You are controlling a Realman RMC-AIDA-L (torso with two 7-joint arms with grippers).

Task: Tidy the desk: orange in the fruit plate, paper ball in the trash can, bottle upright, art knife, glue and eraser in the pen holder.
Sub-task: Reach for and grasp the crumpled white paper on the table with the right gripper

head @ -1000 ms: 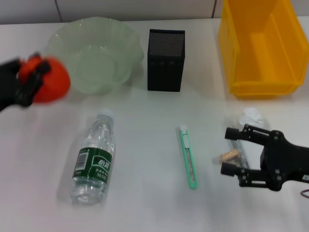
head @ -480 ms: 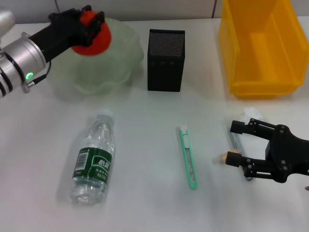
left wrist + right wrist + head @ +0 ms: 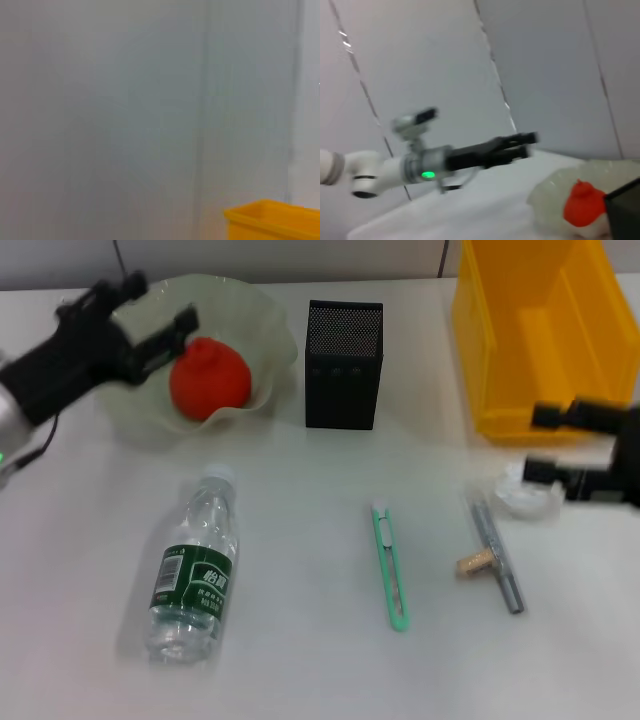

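Observation:
My right gripper should turn its fingers down to the paper ball before going to the trash can (image 3: pixel 548 350), as it points level across the table above the ball.
The orange (image 3: pixel 208 378) lies in the pale green fruit plate (image 3: pixel 255 315); it also shows in the right wrist view (image 3: pixel 582 202). My left gripper (image 3: pixel 165 300) is open just above and behind it, touching nothing. My right gripper (image 3: pixel 543 444) is open at the right edge, beside the white paper ball (image 3: pixel 525 497) and in front of the yellow trash can (image 3: pixel 535 335). The bottle (image 3: pixel 195 575) lies on its side. The green art knife (image 3: pixel 390 565), the grey glue stick (image 3: pixel 497 552) and the small tan eraser (image 3: pixel 472 562) lie on the table. The black mesh pen holder (image 3: pixel 343 365) stands upright.
The white table (image 3: pixel 300 660) carries everything. The trash can's corner shows in the left wrist view (image 3: pixel 272 220) against a grey wall. The right wrist view shows my left arm (image 3: pixel 470 152) over the plate (image 3: pixel 552 192).
My left gripper lowered the orange into the plate, let go and opened. My right gripper moved from over the glue and eraser back and to the right, toward the paper ball.

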